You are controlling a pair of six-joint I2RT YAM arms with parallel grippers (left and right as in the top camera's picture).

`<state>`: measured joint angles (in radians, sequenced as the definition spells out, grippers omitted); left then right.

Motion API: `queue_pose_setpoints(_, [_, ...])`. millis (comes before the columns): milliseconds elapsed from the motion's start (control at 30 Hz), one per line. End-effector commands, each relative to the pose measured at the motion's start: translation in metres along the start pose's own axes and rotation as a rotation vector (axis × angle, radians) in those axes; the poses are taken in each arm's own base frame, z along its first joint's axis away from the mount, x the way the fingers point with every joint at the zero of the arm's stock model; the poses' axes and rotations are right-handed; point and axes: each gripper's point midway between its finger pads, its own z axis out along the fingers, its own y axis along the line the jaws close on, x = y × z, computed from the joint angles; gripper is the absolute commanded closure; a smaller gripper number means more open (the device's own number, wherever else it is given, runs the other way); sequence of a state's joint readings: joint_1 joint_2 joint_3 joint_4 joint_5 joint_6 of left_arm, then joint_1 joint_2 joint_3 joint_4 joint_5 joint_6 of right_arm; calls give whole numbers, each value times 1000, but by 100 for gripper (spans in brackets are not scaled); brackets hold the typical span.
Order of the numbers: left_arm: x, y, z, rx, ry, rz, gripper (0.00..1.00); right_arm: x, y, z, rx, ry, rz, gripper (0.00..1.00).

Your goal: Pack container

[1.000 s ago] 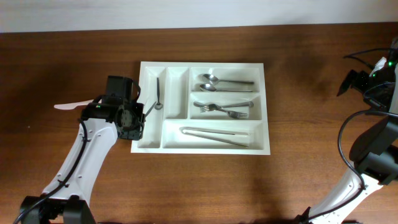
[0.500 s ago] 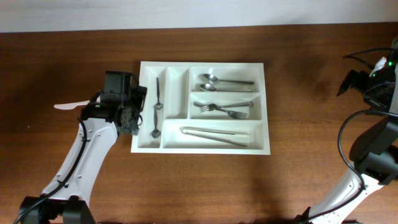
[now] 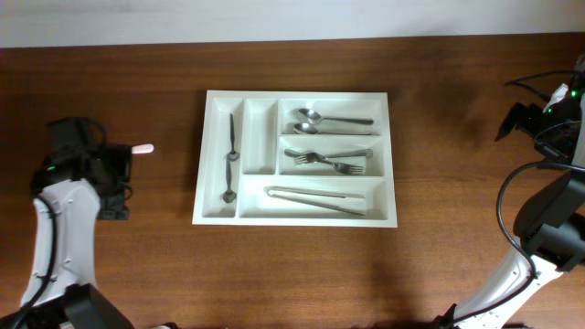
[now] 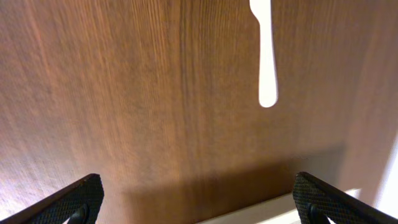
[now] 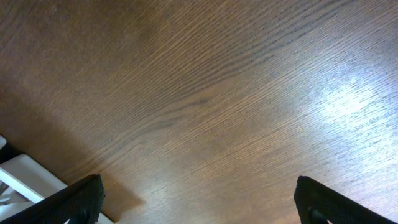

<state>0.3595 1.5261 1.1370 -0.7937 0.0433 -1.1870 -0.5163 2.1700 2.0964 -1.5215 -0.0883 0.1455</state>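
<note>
I should move my open left gripper outward over the utensil's middle (image 4: 261, 12) before I lower it to grasp, because it sits past the thin end of the white plastic utensil (image 4: 268, 93).
The container (image 3: 297, 93) is a large white cutlery tray in the middle of the table. Its leftmost narrow slot holds small spoons (image 3: 229, 157). The wide slots hold spoons (image 3: 322, 120), forks (image 3: 325, 162) and tongs (image 3: 315, 198). My left gripper (image 3: 116, 175) is left of the tray, open and holding nothing. In the left wrist view the left gripper (image 4: 199, 202) shows wide-apart fingers (image 4: 78, 198) over bare wood, with a white plastic utensil (image 4: 267, 62) ahead. My right gripper (image 5: 199, 199) is open over bare wood at the far right.
The white plastic utensil's tip (image 3: 142, 148) peeks out beside the left arm. The right arm (image 3: 548, 128) with its cables stands at the table's right edge. The second narrow slot (image 3: 260, 137) of the tray holds nothing.
The left gripper let go of a small spoon into the leftmost slot, opened, and pulled back left, away from the tray. The right arm has not moved.
</note>
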Motion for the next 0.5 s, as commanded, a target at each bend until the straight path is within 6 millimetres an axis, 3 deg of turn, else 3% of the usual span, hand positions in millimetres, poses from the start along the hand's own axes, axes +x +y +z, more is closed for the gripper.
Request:
queue_pose_setpoints(0, [13,-14,-5,88,140,-39,1,-1,4,-13,-11,-37,-16,1])
queue_pose_setpoints(100, [10,-40,-9,196,88,248,1,-1,4,-13,-11,-37,-16,1])
queue_pose_setpoints(200, [6,-47,-21,189,63,304,0,-1,4,-13,-11,-37,-16,1])
queue_pose_setpoints(300, [-11,-46,-46,106,-5,360,0,-1,4,-13,-11,-37,-16,1])
queue_pose_setpoints(333, [-21,-51,-62,63,-44,431,0,-1,4,-13,-11,-37,-16,1])
queue_pose_setpoints(467, [-41,-68,-96,-43,-72,621,0,-1,4,-13,-11,-37,-16,1])
